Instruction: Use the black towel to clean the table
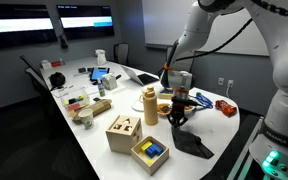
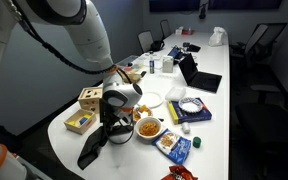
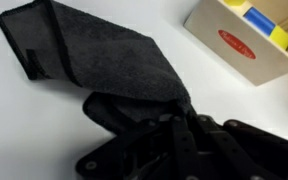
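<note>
The wooden box and tan bottle are next to my gripper and the black towel, so I should wipe the towel back over the table toward the red packet.
The black towel hangs from my gripper with its lower end lying on the white table near the front edge. In an exterior view the towel drapes down from the gripper onto the table. In the wrist view the towel spreads away over the table top, and my gripper is shut on its near corner.
A wooden box with blue and yellow blocks and a wooden cube stand next to the towel. A tan bottle, a bowl of orange food, a white plate and snack packets lie nearby. Laptops and clutter fill the far table.
</note>
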Action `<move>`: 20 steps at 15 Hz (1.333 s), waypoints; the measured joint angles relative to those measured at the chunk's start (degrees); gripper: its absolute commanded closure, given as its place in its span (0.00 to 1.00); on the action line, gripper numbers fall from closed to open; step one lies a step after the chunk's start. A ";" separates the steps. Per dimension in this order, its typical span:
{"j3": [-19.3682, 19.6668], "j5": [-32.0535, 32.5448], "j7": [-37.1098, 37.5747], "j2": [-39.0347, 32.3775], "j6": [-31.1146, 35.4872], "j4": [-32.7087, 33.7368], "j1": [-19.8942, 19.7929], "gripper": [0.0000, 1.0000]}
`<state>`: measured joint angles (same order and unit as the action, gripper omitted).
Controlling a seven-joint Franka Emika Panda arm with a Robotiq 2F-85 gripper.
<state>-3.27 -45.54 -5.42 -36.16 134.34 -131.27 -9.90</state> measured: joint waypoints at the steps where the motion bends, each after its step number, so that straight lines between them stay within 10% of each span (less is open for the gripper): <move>1: -0.84 0.18 -1.58 -0.40 -0.54 0.49 0.55 0.99; 9: 2.44 8.54 -0.68 -3.18 -13.39 0.21 1.86 0.99; 20: 15.54 7.98 2.09 -1.25 -1.89 -6.13 -7.77 0.99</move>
<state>12.27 -37.56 -3.33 -37.42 132.44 -137.40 -17.67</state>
